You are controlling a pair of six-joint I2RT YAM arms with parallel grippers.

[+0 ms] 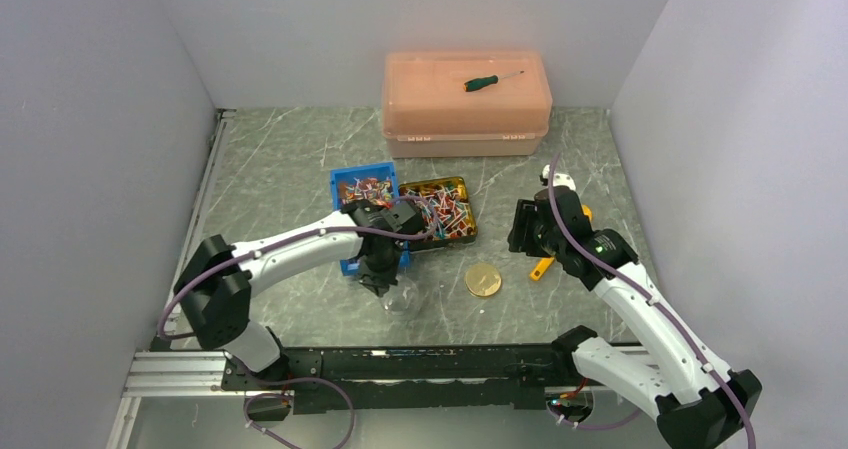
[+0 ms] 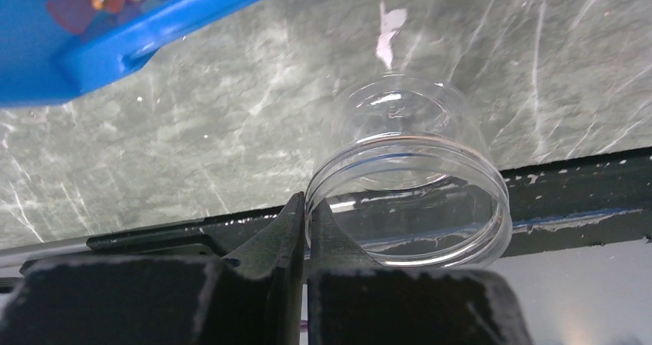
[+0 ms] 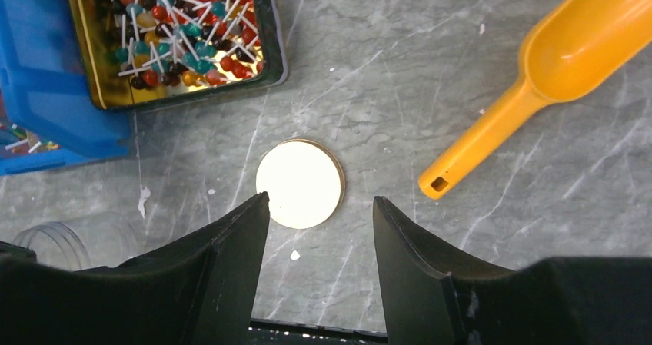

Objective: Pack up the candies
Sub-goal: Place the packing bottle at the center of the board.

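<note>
The clear jar's opening (image 2: 411, 203) faces up, and its base is over open grey tabletop (image 1: 419, 300). My left gripper should keep going down until the jar's base stands flat, then let go.
The candies (image 1: 447, 205) fill a gold-lined dark tin (image 1: 470, 231), also in the right wrist view (image 3: 173, 30); more lie in a blue bin (image 1: 347, 181) beside it. My left gripper (image 2: 308, 204) is shut on the rim of a clear plastic jar (image 2: 415, 199), one finger inside and one outside; the jar (image 1: 404, 294) is empty and hangs just above the table, near its front edge. My right gripper (image 3: 319, 207) is open and empty above a round gold lid (image 3: 300, 184), which also shows from above (image 1: 483, 280). An orange scoop (image 3: 538, 68) lies on the table to its right.
A salmon plastic box (image 1: 466, 104) with a green-handled screwdriver (image 1: 484, 82) on its lid stands at the back. The black front rail (image 1: 420, 361) runs along the near edge. White walls close in on both sides.
</note>
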